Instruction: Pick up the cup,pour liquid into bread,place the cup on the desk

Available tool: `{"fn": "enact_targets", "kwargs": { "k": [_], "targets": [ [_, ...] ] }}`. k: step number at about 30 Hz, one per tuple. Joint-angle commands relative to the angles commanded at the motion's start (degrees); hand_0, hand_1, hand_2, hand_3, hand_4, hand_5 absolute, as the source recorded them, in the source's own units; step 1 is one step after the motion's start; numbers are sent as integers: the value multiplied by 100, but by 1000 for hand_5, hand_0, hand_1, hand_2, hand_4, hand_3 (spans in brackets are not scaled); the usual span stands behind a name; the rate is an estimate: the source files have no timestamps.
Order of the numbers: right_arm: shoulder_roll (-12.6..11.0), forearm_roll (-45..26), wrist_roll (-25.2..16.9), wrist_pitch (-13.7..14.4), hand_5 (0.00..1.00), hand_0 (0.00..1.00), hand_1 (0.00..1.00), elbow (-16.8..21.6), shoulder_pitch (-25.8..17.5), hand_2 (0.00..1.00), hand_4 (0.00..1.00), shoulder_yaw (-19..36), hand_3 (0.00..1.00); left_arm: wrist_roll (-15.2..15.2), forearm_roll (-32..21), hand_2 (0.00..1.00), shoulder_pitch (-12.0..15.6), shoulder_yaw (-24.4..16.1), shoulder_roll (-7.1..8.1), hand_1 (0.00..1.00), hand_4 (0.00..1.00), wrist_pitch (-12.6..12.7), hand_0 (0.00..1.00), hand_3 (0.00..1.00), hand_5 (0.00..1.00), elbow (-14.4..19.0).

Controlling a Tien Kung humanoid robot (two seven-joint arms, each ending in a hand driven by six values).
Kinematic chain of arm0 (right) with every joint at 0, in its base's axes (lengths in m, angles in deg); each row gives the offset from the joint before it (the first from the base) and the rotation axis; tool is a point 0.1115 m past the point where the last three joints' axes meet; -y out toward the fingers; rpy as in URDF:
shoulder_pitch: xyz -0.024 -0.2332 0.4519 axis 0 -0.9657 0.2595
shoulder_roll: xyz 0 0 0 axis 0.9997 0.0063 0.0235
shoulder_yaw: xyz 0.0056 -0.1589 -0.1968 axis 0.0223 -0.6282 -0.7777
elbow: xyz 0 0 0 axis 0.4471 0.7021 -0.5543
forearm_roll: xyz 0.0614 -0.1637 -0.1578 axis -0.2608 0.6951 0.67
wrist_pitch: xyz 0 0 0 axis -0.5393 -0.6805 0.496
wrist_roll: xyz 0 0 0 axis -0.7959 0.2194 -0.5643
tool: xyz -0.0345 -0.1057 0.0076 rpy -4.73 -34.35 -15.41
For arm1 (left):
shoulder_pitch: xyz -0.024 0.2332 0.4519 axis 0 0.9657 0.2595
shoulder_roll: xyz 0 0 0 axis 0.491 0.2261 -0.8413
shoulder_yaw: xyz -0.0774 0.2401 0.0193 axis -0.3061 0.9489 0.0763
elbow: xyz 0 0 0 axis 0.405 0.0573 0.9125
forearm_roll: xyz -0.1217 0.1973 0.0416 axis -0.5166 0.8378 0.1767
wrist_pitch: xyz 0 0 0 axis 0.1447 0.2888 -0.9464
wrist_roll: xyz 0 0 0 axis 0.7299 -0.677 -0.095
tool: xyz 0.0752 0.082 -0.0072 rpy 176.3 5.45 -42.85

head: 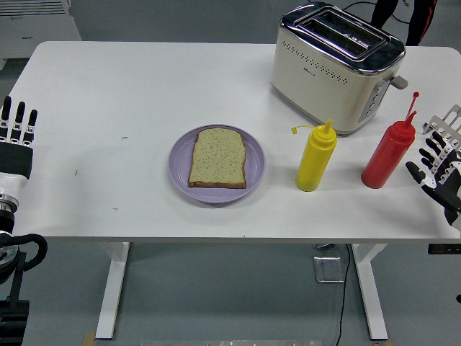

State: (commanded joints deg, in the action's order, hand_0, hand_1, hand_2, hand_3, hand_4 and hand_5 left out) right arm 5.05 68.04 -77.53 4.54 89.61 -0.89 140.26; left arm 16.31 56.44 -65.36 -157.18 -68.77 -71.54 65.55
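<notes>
The red squeeze bottle's cap (415, 94) is upright on its thin strap (412, 106), so I expect the cap to still stick out when the robot tips the bottle.
A slice of bread (217, 158) lies flat on a purple plate (255, 150) in the middle of the table. No cup shows; instead a yellow squeeze bottle (315, 158) and a red squeeze bottle (388, 153) stand upright to the plate's right. My right hand (437, 162) hovers at the table's right edge, just right of the red bottle, fingers spread and holding nothing. My left hand (17, 130) rests at the left edge, fingers straight and empty, far from the plate.
A cream and chrome toaster (334, 66) stands at the back right, behind the bottles. A person's dark legs (403, 14) show beyond the table's far edge at the top right.
</notes>
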Motion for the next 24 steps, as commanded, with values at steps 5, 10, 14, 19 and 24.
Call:
{"fn": "enact_targets", "kwargs": {
  "k": [5,10,14,19,24],
  "targets": [
    [106,30,14,62,397,998,939,-99,183,993,913,-150,998,-3,2,720,-6,-20,-2,729,575,1,774,700,998,1],
    [309,118,12,140,407,998,936,-335,490,992,920,-311,998,-4,6,720,-10,-30,-7,729,576,1,774,700,998,0],
    [420,72,-20,201,407,998,936,-462,674,992,920,-422,998,-2,8,720,-19,-26,-6,729,576,2,774,700,998,-3],
    [496,-29,-25,227,375,994,922,-570,836,983,925,-530,998,-3,12,720,-23,-44,-5,728,574,-1,774,699,998,-1],
    [517,-196,-31,284,354,967,902,-676,984,959,923,-636,998,-4,13,720,-24,-66,-2,728,574,-4,774,699,998,2]
  ]
}}
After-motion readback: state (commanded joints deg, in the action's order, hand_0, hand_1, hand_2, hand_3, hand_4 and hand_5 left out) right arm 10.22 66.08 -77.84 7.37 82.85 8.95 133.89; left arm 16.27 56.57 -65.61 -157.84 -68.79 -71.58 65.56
